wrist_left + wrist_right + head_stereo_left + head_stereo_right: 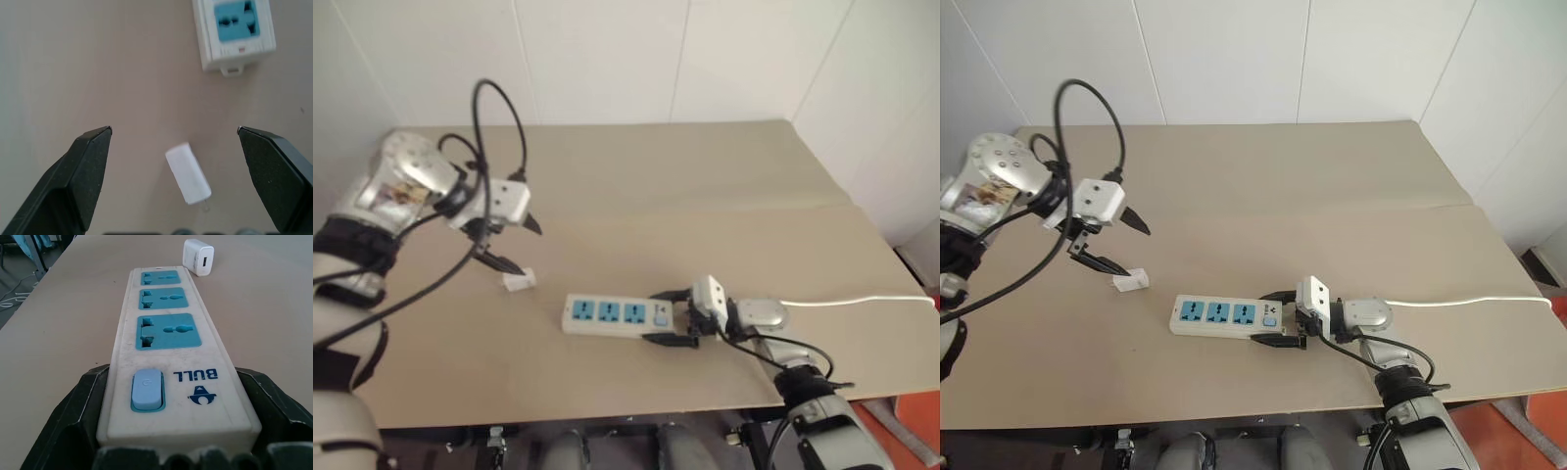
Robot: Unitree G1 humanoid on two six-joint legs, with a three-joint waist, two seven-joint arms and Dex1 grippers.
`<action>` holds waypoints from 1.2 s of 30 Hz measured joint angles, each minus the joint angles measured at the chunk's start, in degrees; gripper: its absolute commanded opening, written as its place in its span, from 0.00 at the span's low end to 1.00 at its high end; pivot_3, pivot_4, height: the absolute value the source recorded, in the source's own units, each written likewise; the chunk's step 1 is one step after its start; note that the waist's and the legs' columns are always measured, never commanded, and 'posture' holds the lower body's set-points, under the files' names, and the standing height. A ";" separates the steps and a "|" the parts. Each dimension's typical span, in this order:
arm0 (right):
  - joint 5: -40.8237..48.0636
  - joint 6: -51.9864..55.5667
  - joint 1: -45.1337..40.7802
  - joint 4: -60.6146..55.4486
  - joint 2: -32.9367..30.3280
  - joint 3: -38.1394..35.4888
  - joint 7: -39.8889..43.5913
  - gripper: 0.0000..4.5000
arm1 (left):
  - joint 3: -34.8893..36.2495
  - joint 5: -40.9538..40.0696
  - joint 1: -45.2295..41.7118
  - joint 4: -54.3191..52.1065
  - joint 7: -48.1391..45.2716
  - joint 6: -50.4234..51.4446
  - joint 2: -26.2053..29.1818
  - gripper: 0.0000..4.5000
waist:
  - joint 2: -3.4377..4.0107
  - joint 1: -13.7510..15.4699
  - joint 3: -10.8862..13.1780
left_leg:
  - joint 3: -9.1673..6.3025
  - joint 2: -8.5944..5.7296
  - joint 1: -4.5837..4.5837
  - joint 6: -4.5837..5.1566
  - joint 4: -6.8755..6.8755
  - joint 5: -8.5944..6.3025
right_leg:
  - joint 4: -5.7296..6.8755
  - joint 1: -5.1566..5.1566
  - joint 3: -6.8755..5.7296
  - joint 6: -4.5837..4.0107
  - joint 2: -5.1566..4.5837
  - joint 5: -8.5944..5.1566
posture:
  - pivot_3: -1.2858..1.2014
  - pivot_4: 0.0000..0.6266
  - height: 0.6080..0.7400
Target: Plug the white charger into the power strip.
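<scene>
My left gripper needs to come down over the charger (1146, 278) and grab it by its sides, since the white charger's pins (1115, 285) point away from the power strip and will face down once the gripper tilts level.
The white charger (519, 282) lies on its side on the tan table, to the left of the power strip (612, 315). My left gripper (529, 248) hangs just above the charger, pointing steeply down, open wide. In the left wrist view the charger (188, 173) sits between the two spread fingers, touching neither, with the strip's near end (234, 34) beyond it. My right gripper (668, 317) is shut on the switch end of the power strip, one finger pressed to each long side. The right wrist view looks along the strip (166, 333) to the charger (198, 257).
The strip's white cord (862, 300) runs right towards the table's edge. The table (705, 196) stands against white walls at the back and left. A black cable (499, 108) loops above my left wrist.
</scene>
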 measured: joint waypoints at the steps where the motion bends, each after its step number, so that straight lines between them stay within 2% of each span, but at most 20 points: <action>1: -0.03 -0.19 -0.06 0.14 0.04 0.06 -0.03 0.76 | -1.16 2.19 -0.84 1.60 0.00 0.15 -1.10 1.00 | 0.00 -0.06 0.00 | 0.00 -0.01 0.00 0.00 0.00 0.00 | 0.01 0.01 0.00 0.00 0.00 0.00 | 0.52 0.24 1.00; 4: -0.07 -0.72 -0.44 0.68 0.01 0.28 0.03 0.76 | -3.15 8.40 -3.15 5.89 0.00 2.18 -4.69 1.00 | 0.00 -0.12 0.00 | -0.01 -0.01 0.02 0.00 0.00 0.00 | 0.02 0.01 0.00 0.00 0.02 0.00 | 0.52 0.24 1.00; 7: -0.19 -0.70 -0.85 0.93 -0.26 0.36 0.15 0.76 | -2.68 14.32 -6.99 9.13 0.21 10.23 -10.77 1.00 | -0.01 0.08 0.01 | -0.05 -0.03 0.00 0.01 0.03 0.00 | 0.01 0.06 -0.04 0.01 0.02 -0.01 | 0.52 0.24 1.00; 9: -0.26 -0.68 -1.01 0.75 -0.23 0.81 0.01 0.76 | -2.57 16.10 -8.88 8.88 0.34 14.49 -12.85 1.00 | -0.01 -0.21 0.01 | -0.04 -0.02 0.00 0.01 0.02 0.00 | 0.01 0.04 0.01 0.02 0.03 -0.01 | 0.52 0.24 1.00; 14: -0.29 -0.34 -1.02 0.23 -0.43 1.24 -0.32 0.76 | -3.64 18.43 -8.93 6.09 0.06 20.52 -13.09 1.00 | 0.03 -0.31 0.01 | -0.05 -0.01 0.03 0.01 0.01 0.00 | 0.07 0.02 0.04 0.02 0.05 -0.01 | 0.52 0.24 1.00; 22: -0.35 0.43 -0.46 -0.81 -0.73 1.23 -0.86 0.76 | -4.81 21.78 -5.70 3.47 0.00 23.02 -12.29 1.00 | 0.03 -0.14 0.01 | -0.08 -0.02 0.04 0.01 0.01 0.00 | 0.11 0.04 0.02 0.01 0.04 -0.01 | 0.52 0.24 1.00; 27: -0.44 1.01 0.22 -1.98 -0.91 1.23 -1.61 0.76 | -4.31 26.23 -1.46 2.36 0.01 24.01 -12.30 1.00 | 0.03 -0.08 0.01 | -0.08 -0.02 0.08 0.01 0.02 0.00 | 0.17 0.04 0.02 0.01 0.04 -0.01 | 0.52 0.24 1.00; 36: -0.44 3.25 0.94 -3.86 -1.22 1.23 -2.27 0.76 | -0.80 30.29 0.34 2.36 0.42 25.27 -13.51 1.00 | 0.03 -0.02 0.01 | -0.09 -0.03 0.07 0.01 0.02 0.00 | 0.19 0.05 0.01 0.01 0.03 -0.01 | 0.52 0.24 1.00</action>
